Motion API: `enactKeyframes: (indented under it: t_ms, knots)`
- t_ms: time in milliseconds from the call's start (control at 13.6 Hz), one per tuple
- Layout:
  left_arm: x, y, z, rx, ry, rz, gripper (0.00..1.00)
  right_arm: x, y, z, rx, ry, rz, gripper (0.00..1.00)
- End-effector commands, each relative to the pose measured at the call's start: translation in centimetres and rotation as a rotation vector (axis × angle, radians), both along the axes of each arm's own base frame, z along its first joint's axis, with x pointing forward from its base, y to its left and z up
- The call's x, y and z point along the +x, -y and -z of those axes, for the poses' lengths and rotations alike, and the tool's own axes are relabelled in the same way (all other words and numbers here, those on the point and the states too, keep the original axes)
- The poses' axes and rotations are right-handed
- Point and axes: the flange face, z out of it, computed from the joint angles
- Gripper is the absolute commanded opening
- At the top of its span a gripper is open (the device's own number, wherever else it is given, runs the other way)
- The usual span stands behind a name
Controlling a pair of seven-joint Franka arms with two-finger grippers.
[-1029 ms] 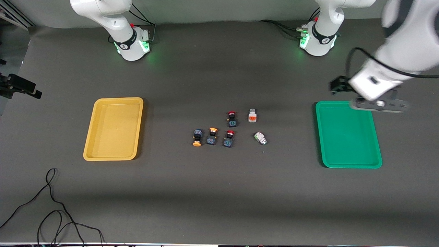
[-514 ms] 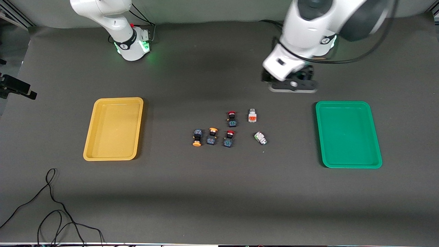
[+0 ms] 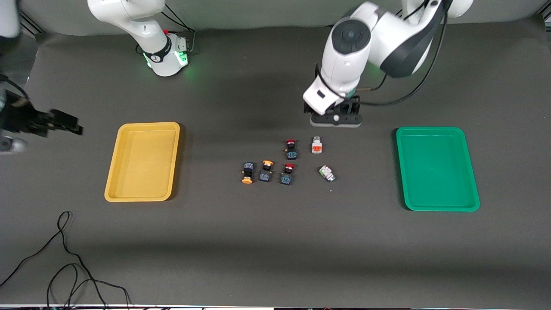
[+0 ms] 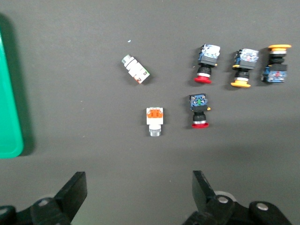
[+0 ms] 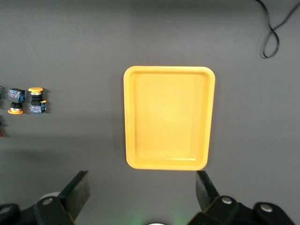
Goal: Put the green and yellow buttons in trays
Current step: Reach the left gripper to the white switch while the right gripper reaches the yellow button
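The orange-patched button (image 3: pixel 316 144) is square to my left gripper's fingers and clear of its neighbours. I should keep going down until the fingers are on either side of its orange patch (image 3: pixel 316 149).
Two dark buttons with yellow caps (image 3: pixel 247 173) (image 3: pixel 266 171) lie mid-table. Toward the left arm's end lie a whitish button with an orange patch (image 3: pixel 317 146) and a green-tinted whitish one (image 3: pixel 327 173). The yellow tray (image 3: pixel 112 172) lies toward the right arm's end and the green tray (image 3: pixel 473 181) toward the left arm's end; nothing lies in either. My left gripper (image 3: pixel 335 120) hangs open over bare table beside the orange-patched button (image 4: pixel 155 121), with nothing between its fingers (image 4: pixel 77 187). My right gripper (image 5: pixel 142 180) is open and high, looking down on the yellow tray (image 5: pixel 168 69).
Two dark switches with red caps (image 3: pixel 291 149) (image 3: pixel 287 174) lie among the buttons. A black cable (image 3: pixel 64 258) loops near the table's front edge toward the right arm's end. The arm bases (image 3: pixel 165 56) stand farthest from the front camera.
The left arm swung from over the green tray's end to the table just by the buttons, still open. The right arm's hand shifted at the right arm's end of the table.
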Motion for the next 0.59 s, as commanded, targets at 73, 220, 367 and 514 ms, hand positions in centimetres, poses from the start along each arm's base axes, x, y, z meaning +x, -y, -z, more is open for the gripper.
enactKeyframes:
  t_ms: [73,220,367,514]
  knots:
    - [-0.6,-0.3,8.9,-0.012,0.006,-0.025,1.0,2.4,-3.8,4.4,0.023,-0.014,0.074,1.0]
    - [-0.3,-0.2,13.7,-0.009,0.003,-0.03,1.0,3.8,-8.3,7.7,0.0,-0.014,0.102,1.0]
    - [-0.2,-0.1,18.3,0.003,-0.011,-0.034,1.0,5.0,-12.5,11.6,-0.03,-0.02,0.189,1.0]
    - [-0.2,-0.1,20.7,0.008,-0.017,-0.035,1.0,5.5,-16.8,15.5,-0.054,-0.029,0.179,1.0]
